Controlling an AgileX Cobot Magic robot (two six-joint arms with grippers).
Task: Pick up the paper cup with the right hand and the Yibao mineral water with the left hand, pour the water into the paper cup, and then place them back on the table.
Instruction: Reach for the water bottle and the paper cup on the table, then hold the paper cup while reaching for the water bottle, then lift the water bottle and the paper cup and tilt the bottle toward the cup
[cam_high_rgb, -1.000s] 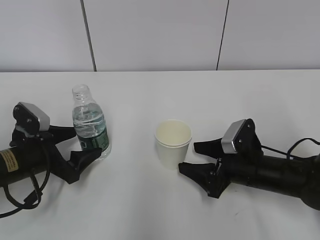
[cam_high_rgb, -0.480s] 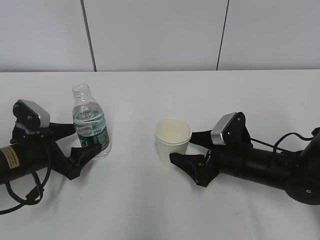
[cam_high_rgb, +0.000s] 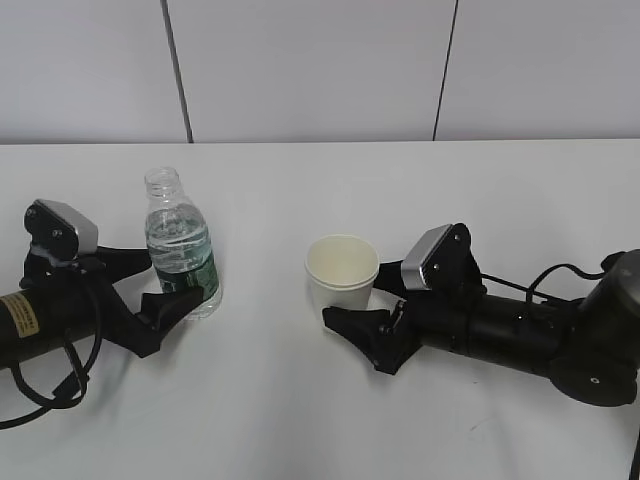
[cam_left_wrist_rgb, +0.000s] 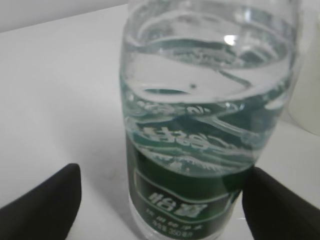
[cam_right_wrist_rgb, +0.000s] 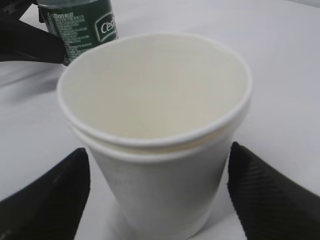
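The narrow neck (cam_high_rgb: 162, 181) is open. The Yibao mineral water (cam_high_rgb: 182, 243) will flow into the paper cup in a thin stream when I pour.
The Yibao mineral water (cam_high_rgb: 180, 245) stands upright and capless on the table (cam_high_rgb: 290, 420), left of centre. My left gripper (cam_high_rgb: 175, 278) is open with a finger on each side of its green label. In the left wrist view the bottle (cam_left_wrist_rgb: 205, 125) fills the frame between the fingers of my left gripper (cam_left_wrist_rgb: 162, 205); the left finger is clear of it, the right one is close to it. The paper cup (cam_high_rgb: 342, 270) stands upright and empty at centre. My right gripper (cam_high_rgb: 352, 303) is open around its lower part. In the right wrist view the cup (cam_right_wrist_rgb: 155, 150) sits inside my right gripper (cam_right_wrist_rgb: 160, 200) with gaps on both sides.
A white panelled wall (cam_high_rgb: 300, 70) with dark seams rises behind the table. Black cables (cam_high_rgb: 560, 275) trail from the right arm. The right wrist view shows the bottle's label (cam_right_wrist_rgb: 80, 25) and a left finger (cam_right_wrist_rgb: 25, 40) beyond the cup.
My right gripper has moved left along the table and now has the cup between its open fingers. The left gripper has stayed around the bottle.
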